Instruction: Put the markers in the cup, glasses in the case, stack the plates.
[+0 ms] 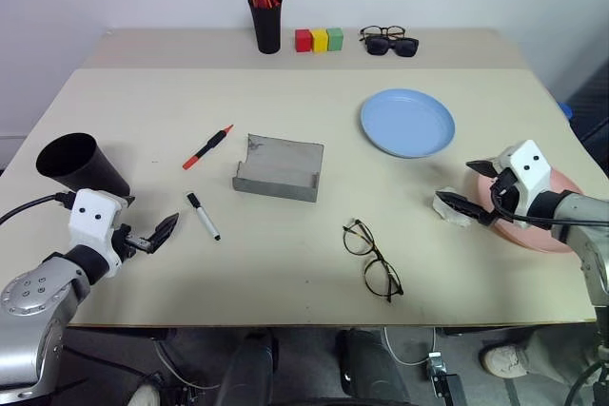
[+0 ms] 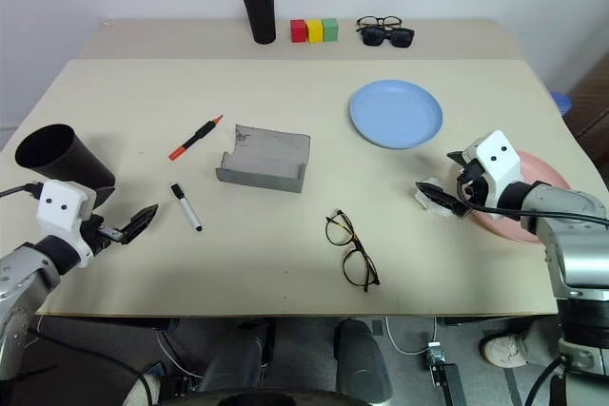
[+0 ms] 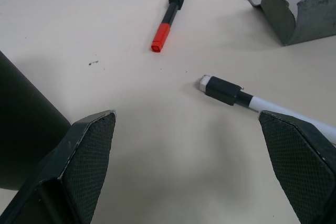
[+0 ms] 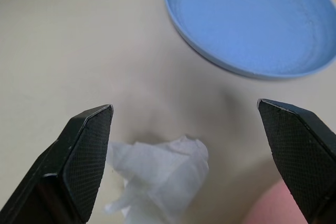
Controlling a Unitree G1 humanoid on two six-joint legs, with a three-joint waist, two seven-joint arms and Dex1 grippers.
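Note:
I expect the red marker to lean with its end over the black cup's rim when I drop it in, because the black cup's opening is wide.
A red marker and a white-bodied marker with a black cap lie left of centre on the table. The black cup stands upright at the far left. My left gripper is open and empty beside the cup, and the white marker lies just ahead of it. The grey case stands open at the centre. The wire-rimmed glasses lie near the front edge. The blue plate is at the back right. My right gripper hovers open over a crumpled tissue, and its arm partly covers the pink plate.
At the back stand a slim black holder of orange-red pens, three coloured blocks, and dark sunglasses with a black-framed pair. The table's front edge runs just below the glasses.

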